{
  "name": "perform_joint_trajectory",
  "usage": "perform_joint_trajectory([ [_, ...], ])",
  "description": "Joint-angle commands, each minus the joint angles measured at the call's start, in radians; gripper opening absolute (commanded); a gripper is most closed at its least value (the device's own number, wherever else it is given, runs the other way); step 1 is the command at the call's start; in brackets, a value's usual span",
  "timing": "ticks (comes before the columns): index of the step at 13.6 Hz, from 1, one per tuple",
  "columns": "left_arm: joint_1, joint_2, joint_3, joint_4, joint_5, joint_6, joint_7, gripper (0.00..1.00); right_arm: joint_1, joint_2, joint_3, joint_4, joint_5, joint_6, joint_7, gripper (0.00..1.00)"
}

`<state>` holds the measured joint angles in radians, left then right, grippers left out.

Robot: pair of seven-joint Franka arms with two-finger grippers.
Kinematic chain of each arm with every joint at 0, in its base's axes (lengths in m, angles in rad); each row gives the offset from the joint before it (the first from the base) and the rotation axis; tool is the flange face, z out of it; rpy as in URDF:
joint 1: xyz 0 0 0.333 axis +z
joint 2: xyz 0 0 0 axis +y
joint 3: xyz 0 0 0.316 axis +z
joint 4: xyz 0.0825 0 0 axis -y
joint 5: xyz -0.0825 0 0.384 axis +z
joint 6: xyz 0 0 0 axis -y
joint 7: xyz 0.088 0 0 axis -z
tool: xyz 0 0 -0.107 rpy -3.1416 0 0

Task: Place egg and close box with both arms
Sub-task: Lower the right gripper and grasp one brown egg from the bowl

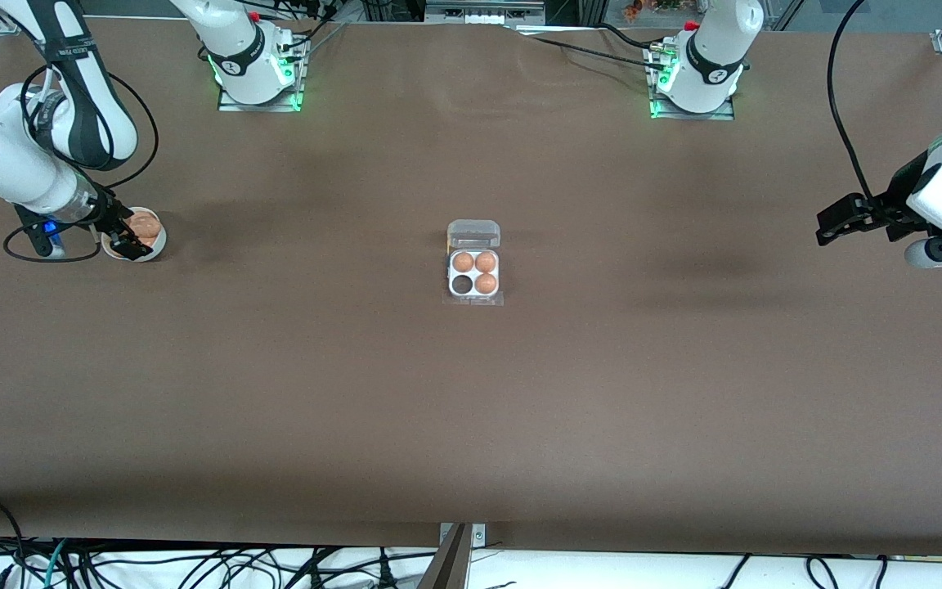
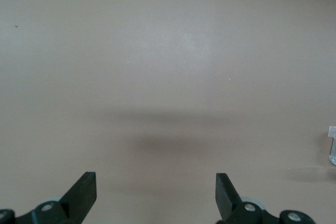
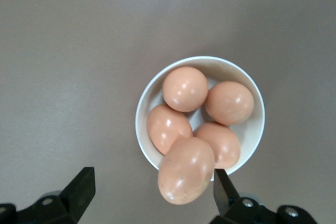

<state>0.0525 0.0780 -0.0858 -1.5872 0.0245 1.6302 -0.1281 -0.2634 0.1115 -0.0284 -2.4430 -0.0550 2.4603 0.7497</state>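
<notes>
One egg [image 3: 186, 170] lies on top and sticks out over the bowl's rim [image 3: 160, 168]. That egg will come free right away when I lift, and the others will stay settled.
The box [image 1: 473, 274] sits mid-table with its clear lid [image 1: 473, 234] folded open on the side farther from the front camera. Three brown eggs fill its white tray. The cell nearer the camera, toward the right arm's end, is dark and empty. My right gripper [image 1: 132, 245] hangs open over a white bowl [image 1: 159, 245] of eggs. In the right wrist view one egg [image 3: 186, 170] lies on top, overhanging the bowl's rim [image 3: 144, 103] beside one finger of that gripper [image 3: 155, 179]. My left gripper [image 1: 835, 222] waits open over bare table [image 2: 156, 182].
Several more brown eggs [image 3: 185, 88] fill the bowl at the right arm's end of the table. Both arm bases [image 1: 254, 69] stand along the table edge farthest from the front camera. Black cables hang from both arms. Brown tabletop [image 1: 471, 409] surrounds the box.
</notes>
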Motion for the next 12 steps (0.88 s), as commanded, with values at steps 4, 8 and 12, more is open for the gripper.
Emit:
perform_joint_trajectory([
  [4,0.004,0.006,-0.003,0.016,0.009,-0.013,-0.001,1.0,-0.016,-0.039,0.004,-0.04,-0.029,-0.038,0.025,1.0],
  [8,0.006,0.006,-0.002,0.016,0.009,-0.013,-0.001,1.0,-0.028,-0.021,-0.025,-0.039,-0.084,-0.038,0.023,1.0],
  [12,0.006,0.006,-0.002,0.016,0.009,-0.013,-0.001,1.0,-0.025,-0.003,-0.028,-0.036,-0.086,-0.037,0.023,1.0],
])
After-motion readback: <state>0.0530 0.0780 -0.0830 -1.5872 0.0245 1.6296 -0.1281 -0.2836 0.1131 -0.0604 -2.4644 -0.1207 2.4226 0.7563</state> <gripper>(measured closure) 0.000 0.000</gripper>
